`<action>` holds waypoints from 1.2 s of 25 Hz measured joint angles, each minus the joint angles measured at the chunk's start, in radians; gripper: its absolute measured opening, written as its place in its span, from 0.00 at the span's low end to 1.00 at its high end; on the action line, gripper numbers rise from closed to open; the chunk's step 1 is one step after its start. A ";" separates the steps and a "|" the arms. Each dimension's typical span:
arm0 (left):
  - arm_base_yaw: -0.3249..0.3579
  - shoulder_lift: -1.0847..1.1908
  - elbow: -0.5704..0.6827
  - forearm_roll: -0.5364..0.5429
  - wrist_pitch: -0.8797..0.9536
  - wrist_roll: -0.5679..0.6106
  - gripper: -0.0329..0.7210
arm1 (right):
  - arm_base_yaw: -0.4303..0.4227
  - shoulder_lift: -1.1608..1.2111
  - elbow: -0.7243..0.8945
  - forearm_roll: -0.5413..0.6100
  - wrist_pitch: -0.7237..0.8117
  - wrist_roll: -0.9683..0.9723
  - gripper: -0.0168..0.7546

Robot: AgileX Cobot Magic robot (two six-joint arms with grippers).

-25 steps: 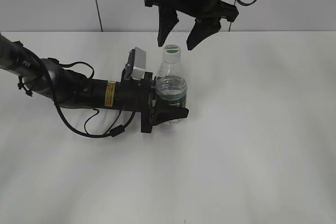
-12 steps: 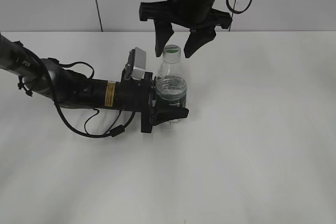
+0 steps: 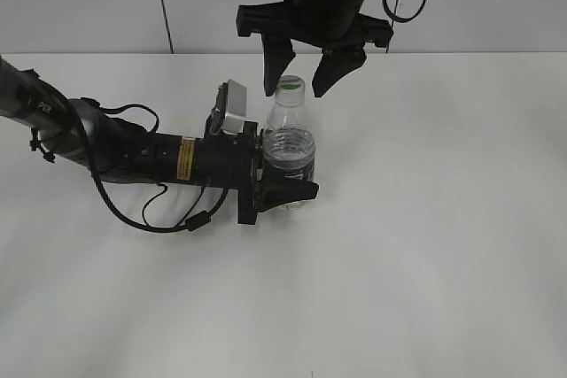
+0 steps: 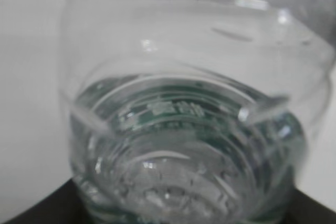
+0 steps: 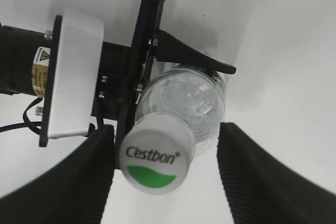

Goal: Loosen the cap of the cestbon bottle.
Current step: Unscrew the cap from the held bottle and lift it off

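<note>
My gripper will twist the white cap, and the cap will turn by itself and stay seated, because my left gripper is shut on the bottle's lower body.
The cestbon bottle stands upright on the white table, clear with a dark green label. My left gripper is shut on its lower body from the left; the bottle fills the left wrist view. The white cap with its green mark and "Cestbon" text shows from above in the right wrist view. My right gripper hangs over the bottle, open, with one finger on each side of the cap. The left finger is close against the cap; the right finger stands apart from it.
The white table spreads around the bottle. A grey wall with a dark vertical seam rises behind. The left arm and its cable lie low across the left of the table.
My right gripper has come down a little, from just above the cap to straddling it. In the last half second it barely moved. The left arm and bottle stayed still.
</note>
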 joint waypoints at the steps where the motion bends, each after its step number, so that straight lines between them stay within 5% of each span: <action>1: 0.000 0.000 0.000 0.000 0.000 0.000 0.59 | 0.000 0.000 0.000 0.000 0.000 -0.003 0.63; 7: 0.000 0.000 0.000 0.000 0.000 0.000 0.59 | 0.000 0.000 0.000 0.018 0.000 -0.013 0.61; 19: 0.000 0.000 0.000 0.000 0.001 0.001 0.59 | 0.000 0.000 0.000 0.026 0.000 -0.022 0.42; 30: 0.000 0.000 0.000 0.000 0.003 0.003 0.59 | 0.000 0.000 0.000 0.026 0.000 -0.165 0.42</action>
